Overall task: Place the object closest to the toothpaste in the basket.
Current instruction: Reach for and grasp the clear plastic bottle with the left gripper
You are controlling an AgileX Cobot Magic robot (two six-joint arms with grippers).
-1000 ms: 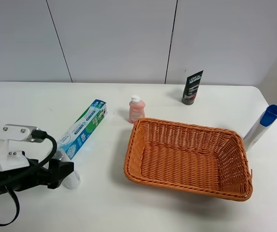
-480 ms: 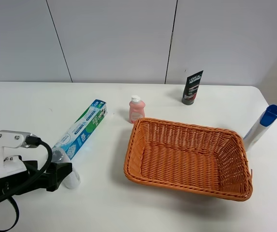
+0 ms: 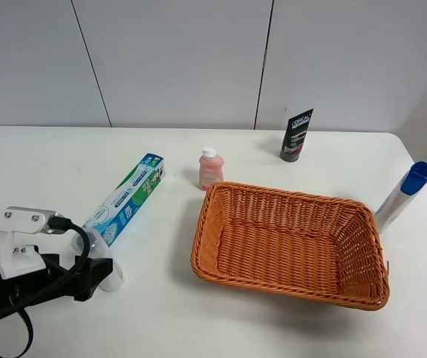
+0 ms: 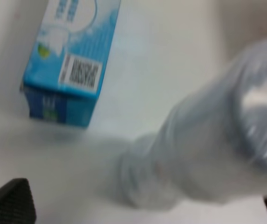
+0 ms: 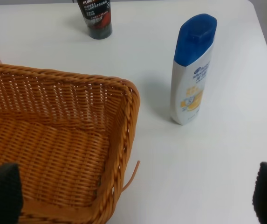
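The clear bottle's near end (image 4: 263, 116) is toward one finger of my left gripper. Next, I shift that gripper across to get the bottle (image 4: 191, 149) in the middle before it closes.
The toothpaste box (image 3: 127, 198), blue and green, lies on the white table; its end shows in the left wrist view (image 4: 72, 51). A clear plastic bottle (image 3: 103, 262) stands upright right beside the box's near end, blurred and close in the left wrist view (image 4: 203, 149). My left gripper (image 3: 97, 270) is open, with the bottle between its spread fingertips (image 4: 10, 203). The orange wicker basket (image 3: 198, 246) stands at the centre right, empty, and its corner shows in the right wrist view (image 5: 128, 107). My right gripper (image 5: 135, 200) is open and empty above the basket's right end; it is out of the exterior view.
A pink bottle (image 3: 210, 168) stands behind the basket's left corner. A black tube (image 3: 296, 135) stands at the back, also in the right wrist view (image 5: 95, 17). A white shampoo bottle with a blue cap (image 3: 403, 195) stands right of the basket (image 5: 192, 70).
My left arm moved down slightly. The clear bottle and the other objects have not moved.
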